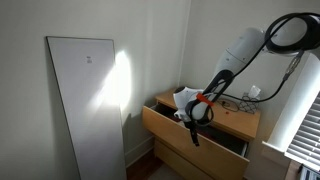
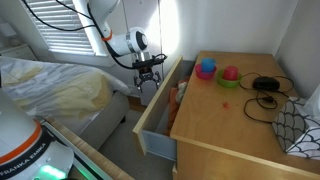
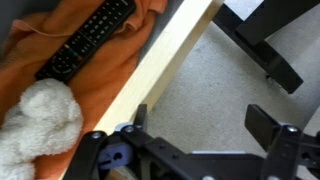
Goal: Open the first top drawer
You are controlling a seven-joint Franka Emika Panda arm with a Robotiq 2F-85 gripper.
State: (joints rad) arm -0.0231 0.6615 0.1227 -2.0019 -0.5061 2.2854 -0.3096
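Note:
My gripper is outside the drawer's front panel [image 1: 215,154], and the drawer is only partly open. Next, I move up, reach inside [image 2: 174,98] and push the panel out.
The first top drawer [image 1: 168,123] of the light tan dresser stands pulled out in both exterior views; its front panel [image 2: 152,108] juts away from the dresser body. In the wrist view its top edge [image 3: 165,65] runs diagonally. Inside lie an orange cloth [image 3: 95,85], a black remote [image 3: 88,38] and a white fluffy item [image 3: 35,125]. My gripper [image 3: 200,125] is open and empty, just outside the drawer front, with one finger close against the wood and carpet between the fingers. It also shows in both exterior views [image 1: 193,122] [image 2: 147,84].
On the dresser top [image 2: 235,125] are a pink bowl [image 2: 206,69] with a blue cup, a green bowl with a pink cup [image 2: 230,73], a black cable [image 2: 265,92] and a patterned item [image 2: 300,125]. A bed [image 2: 50,85] is close by the drawer. A tall white panel [image 1: 88,100] leans on the wall.

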